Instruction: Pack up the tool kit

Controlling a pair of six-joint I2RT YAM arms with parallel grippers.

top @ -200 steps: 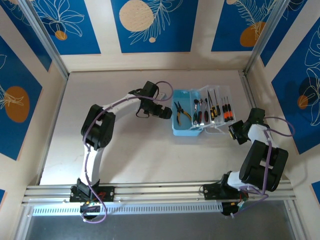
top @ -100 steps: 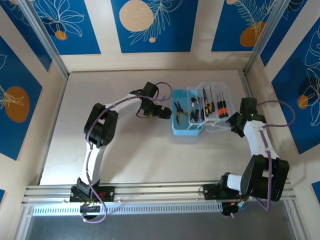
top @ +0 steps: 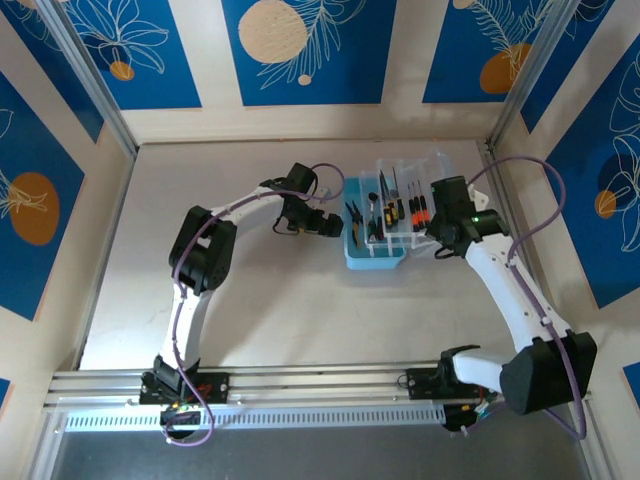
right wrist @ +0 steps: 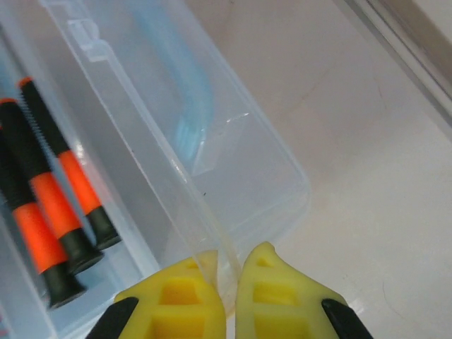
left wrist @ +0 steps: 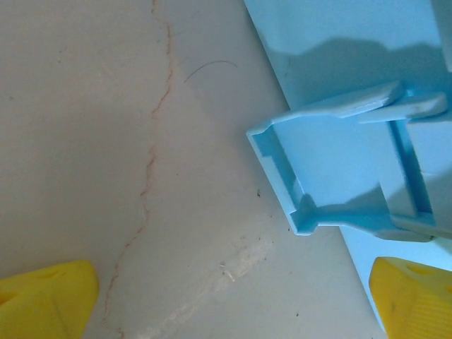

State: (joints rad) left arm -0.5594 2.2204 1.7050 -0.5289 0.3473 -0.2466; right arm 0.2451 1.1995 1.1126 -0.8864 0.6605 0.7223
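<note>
I keep swinging the lid over with my right gripper until it covers the case [top: 376, 222], then let go, as the screwdrivers [top: 418, 209] lie clear of the lid's rim.
The light-blue case [top: 375, 258] sits mid-table. Yellow-handled pliers [top: 356, 217] lie in its left part, and red-and-black screwdrivers [top: 415, 210] [right wrist: 42, 205] lie in the clear tray [top: 425, 170]. The lid stands raised and tilted over the case. My right gripper [top: 437, 228] [right wrist: 229, 279] is shut on the lid's rim. My left gripper [top: 336, 226] [left wrist: 229, 304] is open beside the case's left wall [left wrist: 339, 35], its yellow fingers [left wrist: 42, 300] straddling bare table just below the blue latch [left wrist: 339, 162]. I cannot make out a silver wrench.
A metal rail [top: 490, 160] and the blue-patterned side wall [top: 600, 150] run close on the right of the case. Bare table [top: 280, 320] stretches between the case and the arm bases.
My right arm has swung left and forward, lifting the clear lid from lying flat on the right to standing tilted over the case. The left arm has stayed put.
</note>
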